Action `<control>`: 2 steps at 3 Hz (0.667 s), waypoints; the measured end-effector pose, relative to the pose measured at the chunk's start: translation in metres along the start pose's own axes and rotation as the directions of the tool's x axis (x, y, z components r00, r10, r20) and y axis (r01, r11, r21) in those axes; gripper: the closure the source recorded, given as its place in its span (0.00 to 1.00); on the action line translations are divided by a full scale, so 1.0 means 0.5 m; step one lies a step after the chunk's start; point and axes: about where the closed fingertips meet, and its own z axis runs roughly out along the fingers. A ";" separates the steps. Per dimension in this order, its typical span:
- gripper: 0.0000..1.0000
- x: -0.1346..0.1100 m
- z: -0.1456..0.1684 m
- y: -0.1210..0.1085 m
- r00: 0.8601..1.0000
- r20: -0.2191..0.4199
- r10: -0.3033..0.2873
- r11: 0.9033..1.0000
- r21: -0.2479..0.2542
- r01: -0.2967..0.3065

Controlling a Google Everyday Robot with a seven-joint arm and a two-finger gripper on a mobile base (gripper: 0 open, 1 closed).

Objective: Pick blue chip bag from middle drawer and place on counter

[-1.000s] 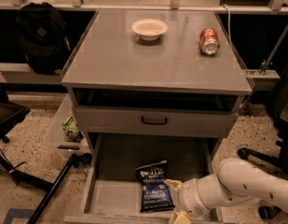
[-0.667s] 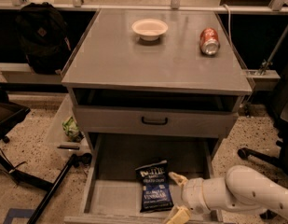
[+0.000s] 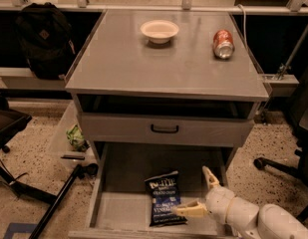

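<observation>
Next, my gripper goes up and comes to the bag's upper part (image 3: 164,184) from above, because it is low beside the flat blue chip bag, with the end of one finger at its lower corner (image 3: 182,218).
The blue chip bag (image 3: 165,197), dark navy with white lettering, lies flat on the floor of the open middle drawer (image 3: 124,208). My gripper (image 3: 197,190) is open, low in the drawer just right of the bag. One fingertip (image 3: 184,210) lies at the bag's lower right corner, the other finger (image 3: 210,177) points to the back of the drawer. The white arm enters from the bottom right corner. The grey counter (image 3: 143,66) is above.
A white bowl (image 3: 159,30) and a red soda can (image 3: 224,43) lying on its side are on the counter. A closed drawer front with black handle (image 3: 164,129) sits above the open drawer. A black backpack (image 3: 43,39) is at left, chair legs at both sides.
My gripper has moved level, with its fingers now spread wide beside the bag. The bag has not moved.
</observation>
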 end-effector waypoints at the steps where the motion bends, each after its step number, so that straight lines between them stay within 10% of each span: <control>1: 0.00 -0.012 -0.018 -0.069 0.992 0.116 0.043 0.986 0.158 -0.062; 2: 0.00 -0.017 -0.032 -0.107 0.982 0.181 0.059 0.966 0.239 -0.102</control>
